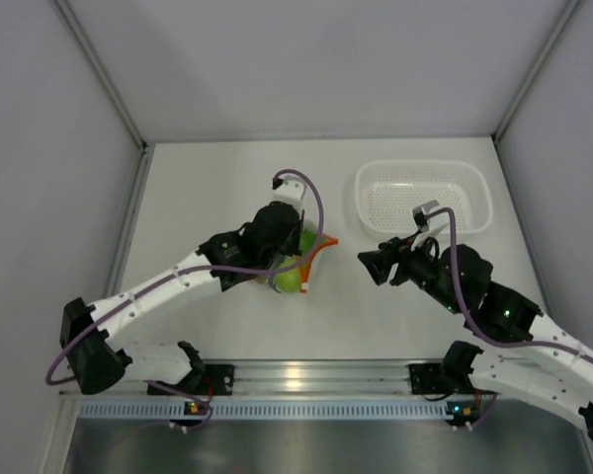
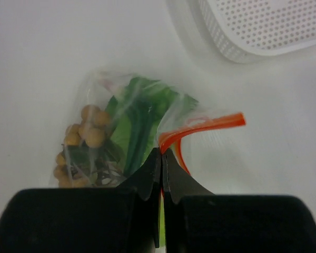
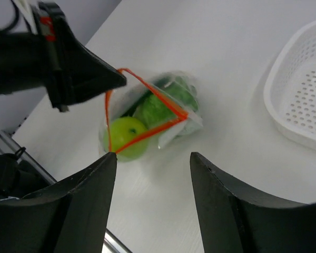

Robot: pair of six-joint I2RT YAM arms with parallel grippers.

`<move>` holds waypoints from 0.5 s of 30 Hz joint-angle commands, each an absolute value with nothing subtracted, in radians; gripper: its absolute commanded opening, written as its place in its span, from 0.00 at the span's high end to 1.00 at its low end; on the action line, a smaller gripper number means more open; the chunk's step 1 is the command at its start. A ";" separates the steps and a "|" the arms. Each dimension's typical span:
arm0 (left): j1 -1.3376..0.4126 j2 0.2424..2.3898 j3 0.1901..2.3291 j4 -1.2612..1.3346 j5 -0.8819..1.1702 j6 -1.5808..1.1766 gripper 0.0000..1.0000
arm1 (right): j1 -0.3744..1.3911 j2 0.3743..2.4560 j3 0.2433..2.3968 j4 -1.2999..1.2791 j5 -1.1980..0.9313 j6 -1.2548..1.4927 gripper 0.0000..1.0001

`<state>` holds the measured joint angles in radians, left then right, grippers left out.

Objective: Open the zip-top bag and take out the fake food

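Observation:
The bag's opening gets narrow down to a folded corner (image 3: 182, 114), and my left gripper is lifting just one side of the bag's zip, so next my right gripper opens out that corner (image 1: 332, 240) first.
The clear zip-top bag (image 1: 298, 265) lies mid-table with its orange-red zip strip (image 3: 147, 113) pulled open into a triangle. Inside show the lime-green fruit (image 3: 124, 136), the green lettuce (image 3: 163, 103) and, in the left wrist view, the brown ball cluster (image 2: 84, 137). My left gripper (image 2: 161, 153) is shut on one side of the zip strip (image 2: 200, 126) and holds the mouth up. My right gripper (image 3: 154, 158) is open and empty, a little to the right of the bag, facing its mouth.
A white perforated basket (image 1: 423, 195) stands at the back right, also showing in the right wrist view (image 3: 300, 95) and the left wrist view (image 2: 263, 26). Grey walls enclose the table; a metal rail (image 1: 306, 375) runs along the near edge.

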<state>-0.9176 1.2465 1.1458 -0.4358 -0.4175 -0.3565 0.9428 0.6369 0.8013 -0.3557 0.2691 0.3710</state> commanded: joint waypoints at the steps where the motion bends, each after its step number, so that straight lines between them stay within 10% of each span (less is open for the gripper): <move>1: -0.920 1.296 1.108 -0.391 -0.480 -0.549 1.00 | 0.954 0.637 0.767 -0.273 0.248 0.507 0.41; 15: -0.934 1.160 0.931 -0.023 -0.307 -0.709 1.00 | 0.956 0.850 0.638 -0.009 0.189 0.716 0.45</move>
<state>-0.9234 1.2312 0.9588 -0.2115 -0.3645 -0.6712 0.9428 0.8062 0.6231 -0.1741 0.2295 0.6857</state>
